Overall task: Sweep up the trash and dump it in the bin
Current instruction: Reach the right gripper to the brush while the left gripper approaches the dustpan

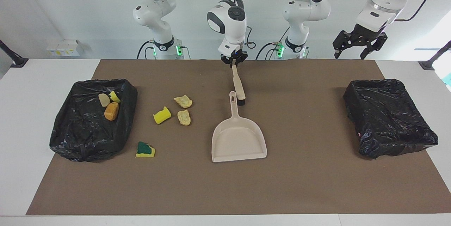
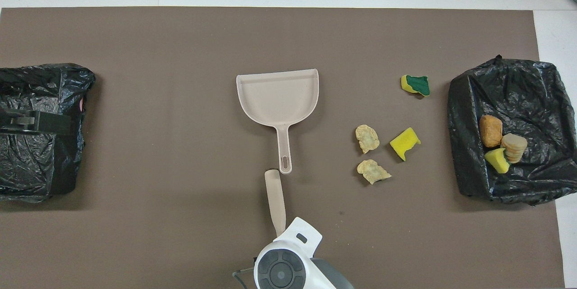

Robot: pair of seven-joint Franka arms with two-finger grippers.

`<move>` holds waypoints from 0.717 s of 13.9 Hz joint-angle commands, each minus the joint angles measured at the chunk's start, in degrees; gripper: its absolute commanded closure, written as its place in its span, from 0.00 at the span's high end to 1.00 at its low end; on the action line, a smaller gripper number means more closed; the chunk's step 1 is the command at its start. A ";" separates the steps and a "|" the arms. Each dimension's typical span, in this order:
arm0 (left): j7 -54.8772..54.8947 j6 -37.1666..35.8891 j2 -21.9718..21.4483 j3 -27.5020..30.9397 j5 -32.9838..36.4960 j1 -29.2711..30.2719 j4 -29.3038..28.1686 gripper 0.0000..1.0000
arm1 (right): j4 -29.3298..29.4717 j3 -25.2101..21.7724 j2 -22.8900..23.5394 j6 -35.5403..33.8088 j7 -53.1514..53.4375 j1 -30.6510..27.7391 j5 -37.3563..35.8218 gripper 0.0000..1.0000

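Note:
The yellow sponge chunk (image 2: 404, 144) will slide over the dustpan's straight front edge (image 2: 277, 75) into the dustpan when the robot sweeps, because that edge lies low and open.
My right gripper (image 1: 233, 62) is shut on the handle end of the beige brush (image 1: 238, 86), whose black bristles rest on the mat beside the handle of the dustpan (image 1: 239, 141). Toward the right arm's end lie loose trash bits: a yellow sponge chunk (image 1: 162, 115), two beige lumps (image 1: 183, 101) (image 1: 184, 117) and a yellow-and-green sponge (image 1: 145, 149). The black-lined bin (image 1: 88, 141) at that end holds an orange-brown lump (image 1: 111, 111), a pale lump (image 1: 104, 99) and a yellow chunk (image 1: 114, 96). My left gripper (image 1: 355, 47) waits open in the air.
A second black-lined bin (image 1: 391, 123) stands at the left arm's end of the brown mat (image 1: 299, 183), below the left gripper (image 2: 34, 123). The dustpan (image 2: 278, 99) lies mouth away from the robots, with the brush (image 2: 275, 196) nearer to the robots.

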 commanded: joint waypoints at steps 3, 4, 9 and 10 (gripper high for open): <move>-0.66 6.46 4.95 -3.08 0.73 -1.25 1.74 1.00 | 0.45 -0.04 -8.33 -14.88 -0.51 -7.01 1.23 0.00; -2.32 7.07 5.75 -4.14 0.72 -1.95 1.74 1.00 | 0.45 -0.04 -9.48 -16.65 -0.07 -8.43 0.19 0.00; -14.03 14.02 11.11 -5.11 0.29 -12.48 1.48 1.00 | 1.85 -0.30 -9.75 -23.87 0.11 -14.05 -10.51 0.00; -14.55 14.28 12.42 -5.11 0.20 -15.55 1.48 1.00 | 1.85 -0.22 -9.67 -24.22 0.02 -15.37 -14.64 0.00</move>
